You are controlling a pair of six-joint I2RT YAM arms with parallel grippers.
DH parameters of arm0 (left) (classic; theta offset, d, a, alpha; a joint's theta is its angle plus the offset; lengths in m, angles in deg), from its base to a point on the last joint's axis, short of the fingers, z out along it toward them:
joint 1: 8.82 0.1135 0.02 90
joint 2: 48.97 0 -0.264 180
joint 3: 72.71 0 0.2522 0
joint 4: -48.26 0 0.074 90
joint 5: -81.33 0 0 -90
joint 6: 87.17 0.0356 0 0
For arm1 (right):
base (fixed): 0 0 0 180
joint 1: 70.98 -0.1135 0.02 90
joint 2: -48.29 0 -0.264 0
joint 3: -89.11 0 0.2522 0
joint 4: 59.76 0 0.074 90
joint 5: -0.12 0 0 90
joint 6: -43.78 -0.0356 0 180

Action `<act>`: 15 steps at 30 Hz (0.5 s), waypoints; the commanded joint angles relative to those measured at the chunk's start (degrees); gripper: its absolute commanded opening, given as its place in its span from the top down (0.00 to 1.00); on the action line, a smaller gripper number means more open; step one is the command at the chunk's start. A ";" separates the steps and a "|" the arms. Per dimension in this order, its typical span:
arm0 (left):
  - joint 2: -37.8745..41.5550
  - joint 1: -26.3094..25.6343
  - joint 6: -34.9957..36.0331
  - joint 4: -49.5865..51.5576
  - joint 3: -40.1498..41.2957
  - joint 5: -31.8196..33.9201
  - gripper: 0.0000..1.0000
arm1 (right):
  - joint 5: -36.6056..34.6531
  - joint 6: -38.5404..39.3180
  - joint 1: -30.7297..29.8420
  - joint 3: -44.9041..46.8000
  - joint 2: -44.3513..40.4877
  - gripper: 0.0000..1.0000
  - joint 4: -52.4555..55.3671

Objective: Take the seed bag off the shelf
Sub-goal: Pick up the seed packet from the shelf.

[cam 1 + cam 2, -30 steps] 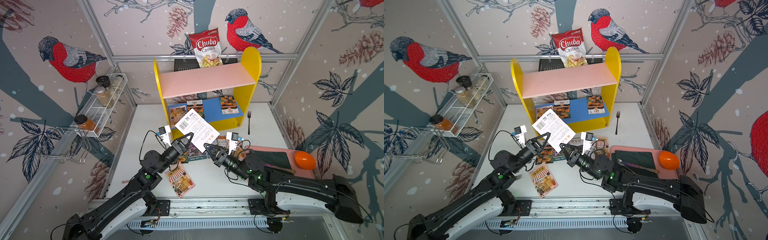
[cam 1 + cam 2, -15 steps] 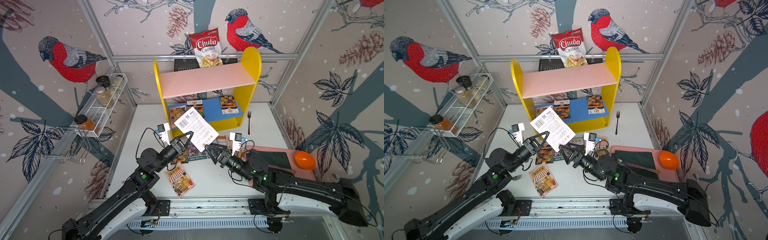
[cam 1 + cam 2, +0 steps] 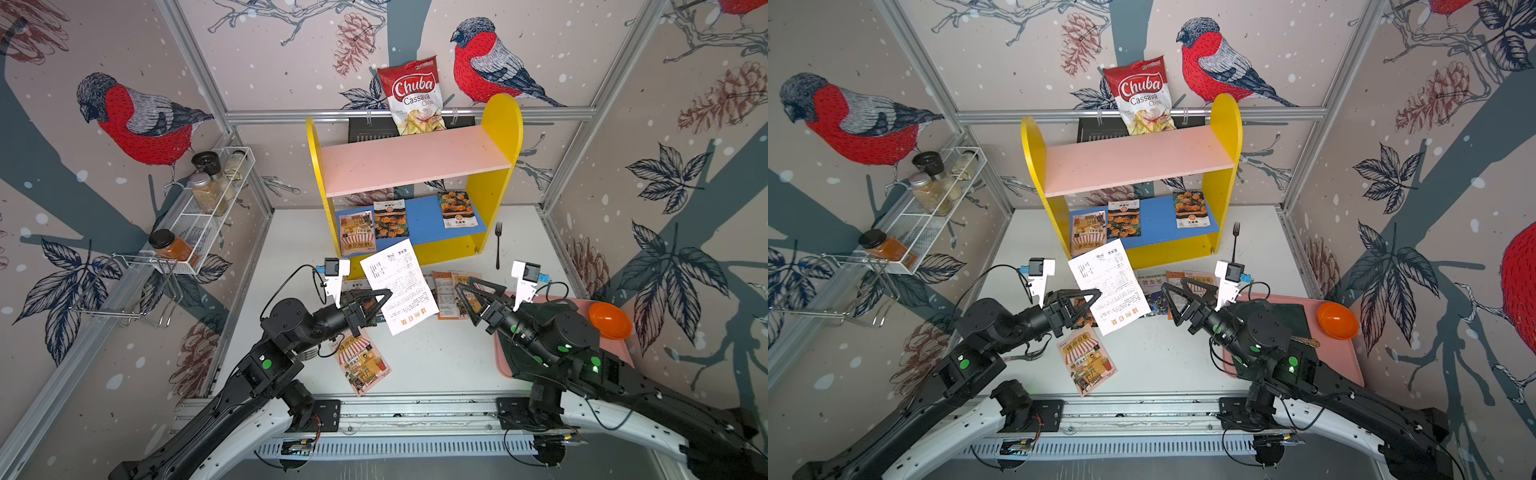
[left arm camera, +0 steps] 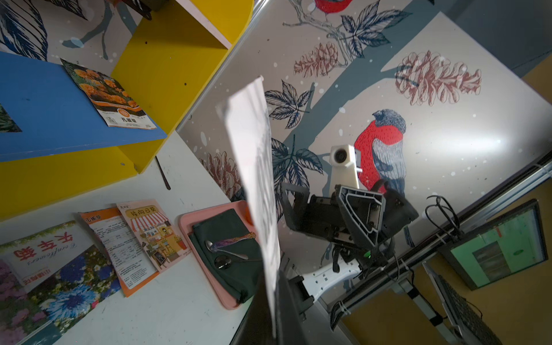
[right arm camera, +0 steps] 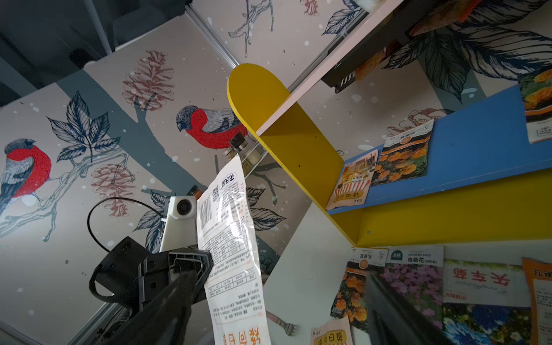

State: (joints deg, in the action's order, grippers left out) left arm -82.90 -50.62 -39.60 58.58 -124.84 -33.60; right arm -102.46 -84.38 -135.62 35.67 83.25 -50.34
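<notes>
The seed bag (image 3: pixel 401 288) is crooked in my left gripper. My right gripper should take its free edge (image 3: pixel 424 278), straighten the seed bag and put it down before the shelf.
My left gripper (image 3: pixel 388 293) (image 3: pixel 1098 293) is shut on a seed bag (image 3: pixel 399 286) (image 3: pixel 1108 286), held in the air in front of the shelf (image 3: pixel 498 137) (image 3: pixel 1225 137) with its white printed back showing. The left wrist view shows the seed bag (image 4: pixel 257 167) edge-on, pinched in the left gripper (image 4: pixel 273 304). My right gripper (image 3: pixel 463 291) (image 3: pixel 1173 286) (image 5: pixel 280 277) stands open and empty to the right of the seed bag (image 5: pixel 230 254), apart from it. Three more seed bags (image 3: pixel 390 218) lie on the blue lower board.
Several seed bags (image 3: pixel 453 291) lie on the table before the shelf, another (image 3: pixel 361 361) near the front edge. A pink tray (image 3: pixel 503 365) with dark cloth and orange bowl (image 3: pixel 609 320) sits right. A fork (image 3: pixel 498 245), wire spice rack (image 3: pixel 199 224) and chips bag (image 3: pixel 415 95) stand around.
The right gripper opened, let go of the seed bag and drew back to the right. The left gripper kept its hold on the bag and shifted slightly toward the front.
</notes>
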 commanded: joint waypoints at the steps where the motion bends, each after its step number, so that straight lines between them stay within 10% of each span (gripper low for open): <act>1: -1.49 0.15 7.98 5.40 -1.91 -7.90 1.00 | 10.47 4.94 1.49 -3.15 4.01 0.12 7.10; 15: -2.01 0.25 13.30 4.62 -2.06 -15.94 1.00 | 30.35 7.02 5.57 -4.26 11.21 0.41 1.58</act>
State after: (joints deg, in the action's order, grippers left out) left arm -85.05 -50.57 -27.95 64.21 -126.98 -48.79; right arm -76.16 -77.84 -130.26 31.15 94.52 -45.66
